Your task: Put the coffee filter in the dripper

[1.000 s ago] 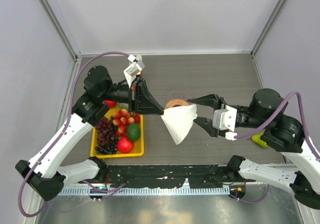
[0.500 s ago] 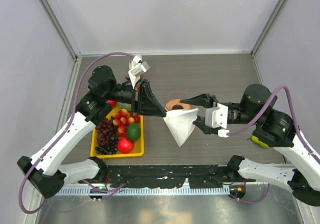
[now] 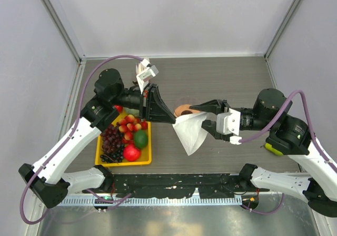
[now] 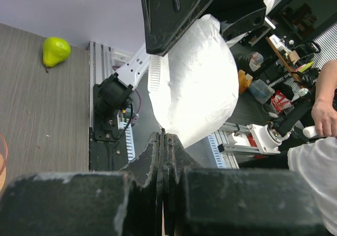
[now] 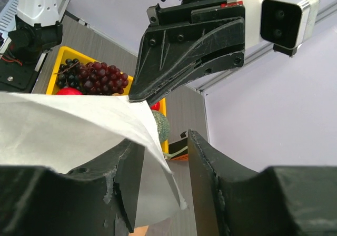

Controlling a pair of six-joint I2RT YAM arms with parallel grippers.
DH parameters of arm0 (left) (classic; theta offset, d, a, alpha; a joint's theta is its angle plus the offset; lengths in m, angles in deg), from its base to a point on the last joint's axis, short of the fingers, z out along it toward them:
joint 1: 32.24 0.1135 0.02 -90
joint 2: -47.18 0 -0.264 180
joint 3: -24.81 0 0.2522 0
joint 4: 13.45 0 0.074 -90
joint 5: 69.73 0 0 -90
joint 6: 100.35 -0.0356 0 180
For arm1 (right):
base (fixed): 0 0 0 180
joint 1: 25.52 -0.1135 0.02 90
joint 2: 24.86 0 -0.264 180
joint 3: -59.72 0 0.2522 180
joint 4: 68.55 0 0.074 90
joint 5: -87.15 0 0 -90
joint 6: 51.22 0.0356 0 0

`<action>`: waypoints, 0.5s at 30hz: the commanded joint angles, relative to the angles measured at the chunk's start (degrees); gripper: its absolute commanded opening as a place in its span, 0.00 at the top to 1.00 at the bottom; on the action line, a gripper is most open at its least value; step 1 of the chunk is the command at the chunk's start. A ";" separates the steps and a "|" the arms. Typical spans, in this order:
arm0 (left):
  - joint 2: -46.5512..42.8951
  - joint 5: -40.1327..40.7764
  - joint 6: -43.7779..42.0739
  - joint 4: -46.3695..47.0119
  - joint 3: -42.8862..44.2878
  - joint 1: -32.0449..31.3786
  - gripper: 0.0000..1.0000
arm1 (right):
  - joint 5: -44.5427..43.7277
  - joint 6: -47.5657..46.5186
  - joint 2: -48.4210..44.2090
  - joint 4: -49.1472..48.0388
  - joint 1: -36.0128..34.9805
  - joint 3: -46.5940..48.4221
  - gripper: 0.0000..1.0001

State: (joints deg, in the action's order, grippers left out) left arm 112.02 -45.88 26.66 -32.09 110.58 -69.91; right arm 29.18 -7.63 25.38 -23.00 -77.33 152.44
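The robot's left gripper is pinching only the coffee filter's corner, so the right gripper should hold the filter while the left gripper opens, turns and grips the crimped edge.
The coffee filter, a thin white paper cone, hangs in the air over the middle of the table. My left gripper is shut on its left corner, with the paper fanning out past the closed tips. My right gripper stands open at the filter's right side. One edge of the paper lies between its jaws against the left finger, with a gap to the other finger. The dripper, with its tan-orange ring, sits on the table just behind the filter and is partly hidden by it.
A yellow tray of grapes, strawberries and other fruit lies under the left arm. An upright bundle of papers stands behind it. A green pear lies by the right arm, and the pear also shows in the left wrist view.
My right gripper has moved left onto the filter's edge and its jaws have narrowed. The left gripper has shifted slightly, still holding the filter.
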 commanded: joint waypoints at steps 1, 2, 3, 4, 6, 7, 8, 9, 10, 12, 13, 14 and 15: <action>-0.33 -1.70 -2.38 -0.30 3.23 -0.21 1.00 | -0.74 -0.17 -0.14 0.64 -0.31 1.46 0.55; -0.50 -1.96 -2.73 -0.21 3.23 -0.30 1.00 | -0.92 -0.17 -0.05 0.90 -0.31 1.55 0.55; -0.68 -2.14 -3.09 -0.13 3.14 -0.21 1.00 | -1.18 -0.08 -0.05 1.25 -0.31 1.81 0.55; -0.85 -2.23 -3.61 -0.04 3.05 -0.30 1.00 | -1.27 0.09 -0.31 1.43 -0.22 1.81 0.55; -1.20 -2.84 -4.23 0.57 2.61 -0.30 1.00 | -1.18 0.09 -0.23 1.96 -0.31 1.99 0.55; -1.47 -3.02 -4.58 1.10 2.18 -0.30 1.00 | -0.92 0.18 -0.23 2.22 -0.31 2.16 0.56; -1.56 -2.85 -5.54 0.93 2.17 -0.21 1.00 | -0.74 0.27 -0.23 2.14 -0.22 2.08 0.57; -1.47 -2.76 -6.42 0.15 2.52 -0.30 1.00 | -0.48 0.44 -0.14 2.05 -0.39 2.08 0.60; -1.30 -2.50 -7.65 -0.91 3.22 -0.21 1.00 | 0.04 0.71 -0.23 2.13 -0.31 2.16 0.62; -0.86 -2.58 -9.23 -2.75 4.36 -0.21 1.00 | 0.66 0.71 -0.23 2.05 -0.31 2.25 0.67; -0.59 -2.15 -9.94 -3.89 5.15 -0.21 1.00 | 0.84 0.71 -0.23 1.96 -0.31 2.34 0.71; -0.33 -1.79 -10.47 -5.30 5.77 -0.21 1.00 | 1.01 0.45 -0.23 1.87 -0.31 2.25 0.75; -0.15 -1.62 -10.91 -6.27 6.21 -0.21 1.00 | 1.10 0.27 -0.23 1.87 -0.31 2.34 0.79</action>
State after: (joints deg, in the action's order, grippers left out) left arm 112.11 -47.04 19.69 -35.02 112.72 -70.00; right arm 29.27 -7.54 25.38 -19.98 -77.33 152.66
